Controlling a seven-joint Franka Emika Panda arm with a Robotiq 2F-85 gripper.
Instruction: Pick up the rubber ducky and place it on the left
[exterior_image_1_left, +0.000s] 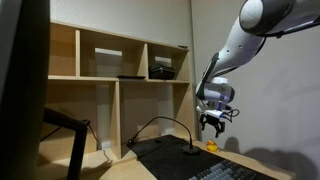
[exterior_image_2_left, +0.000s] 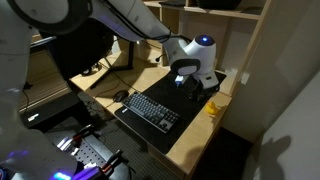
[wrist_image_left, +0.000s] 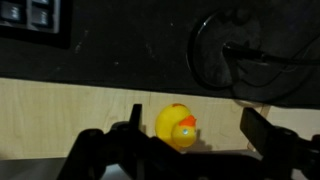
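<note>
The rubber ducky (wrist_image_left: 176, 125) is clear of the round stand base and within the space between my open fingers, so my gripper keeps going down until both fingers are on either side of its body (exterior_image_2_left: 211, 109).
The rubber ducky (wrist_image_left: 176, 127) is tiny and bright yellow with an orange beak. It sits on the light wooden desk, seen in the wrist view between my two fingers, nearer the left one. It also shows in both exterior views (exterior_image_1_left: 211, 147) (exterior_image_2_left: 212, 109). My gripper (wrist_image_left: 192, 125) is open, its fingers well above the duck without touching it. In an exterior view the gripper (exterior_image_1_left: 210, 126) hangs just above the duck; in an exterior view (exterior_image_2_left: 196, 87) it is beside the keyboard's far end.
A black keyboard (exterior_image_2_left: 153, 111) lies on a dark mat (exterior_image_2_left: 135, 122) on the wooden desk (wrist_image_left: 60, 115). A round black stand base with a cable (wrist_image_left: 240, 50) sits near the duck. A wooden shelf unit (exterior_image_1_left: 120, 70) stands behind.
</note>
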